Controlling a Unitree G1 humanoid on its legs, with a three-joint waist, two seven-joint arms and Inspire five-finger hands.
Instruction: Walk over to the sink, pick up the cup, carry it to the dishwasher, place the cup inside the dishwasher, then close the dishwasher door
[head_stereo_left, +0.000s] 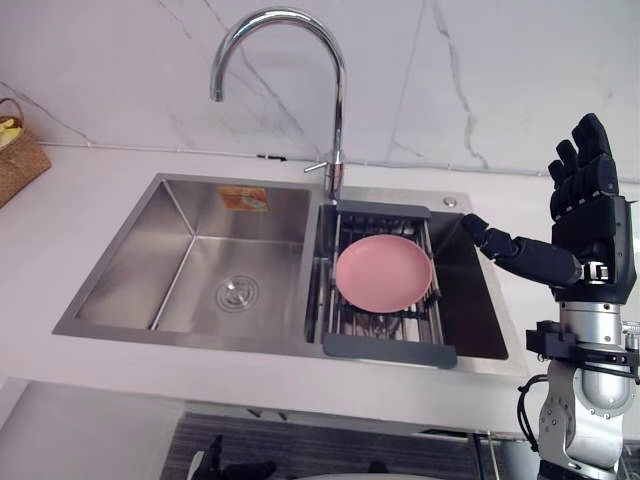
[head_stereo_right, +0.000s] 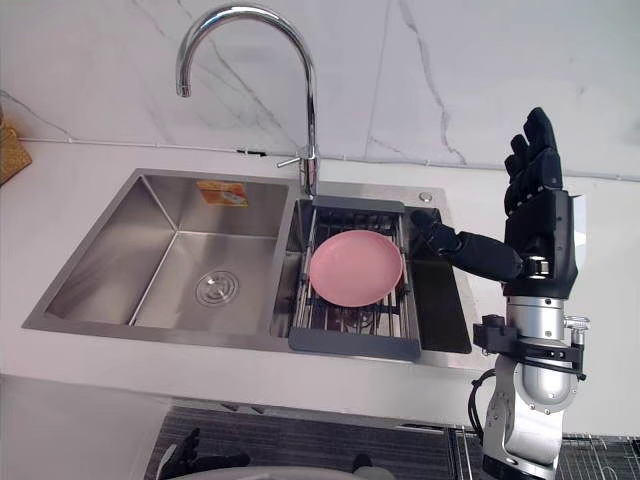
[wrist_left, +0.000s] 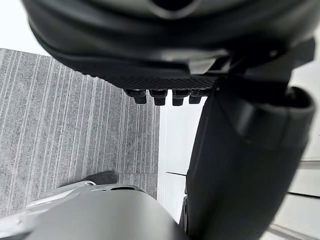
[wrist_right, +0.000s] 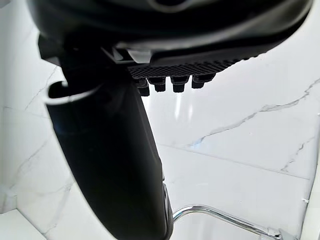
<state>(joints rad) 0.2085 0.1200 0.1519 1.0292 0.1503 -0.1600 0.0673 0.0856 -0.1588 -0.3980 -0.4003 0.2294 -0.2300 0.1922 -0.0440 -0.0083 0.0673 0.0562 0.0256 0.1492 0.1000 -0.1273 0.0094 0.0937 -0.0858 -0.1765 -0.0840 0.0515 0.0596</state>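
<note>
I expect only empty bars under the pink dish (head_stereo_left: 384, 273) when I lift it, because it sits low on the wire rack (head_stereo_left: 385, 326).
A pink round dish (head_stereo_left: 384, 271) lies on a dark wire rack (head_stereo_left: 388, 349) across the right basin of the steel sink (head_stereo_left: 110, 330); it looks like a shallow bowl or plate, and I see no other cup. My right hand (head_stereo_left: 590, 215) is raised upright just right of the sink, open, fingers straight up and thumb (head_stereo_left: 512, 250) reaching over the basin's right edge toward the dish, apart from it. My left hand (wrist_left: 165, 75) hangs low over the grey floor, open and empty.
A tall curved faucet (head_stereo_left: 337, 100) stands behind the rack, also seen past my right thumb (wrist_right: 220, 215). The left basin (head_stereo_left: 200, 270) holds only its drain. A woven basket (head_stereo_left: 15, 160) sits at the far left of the white counter. The wall behind is marble.
</note>
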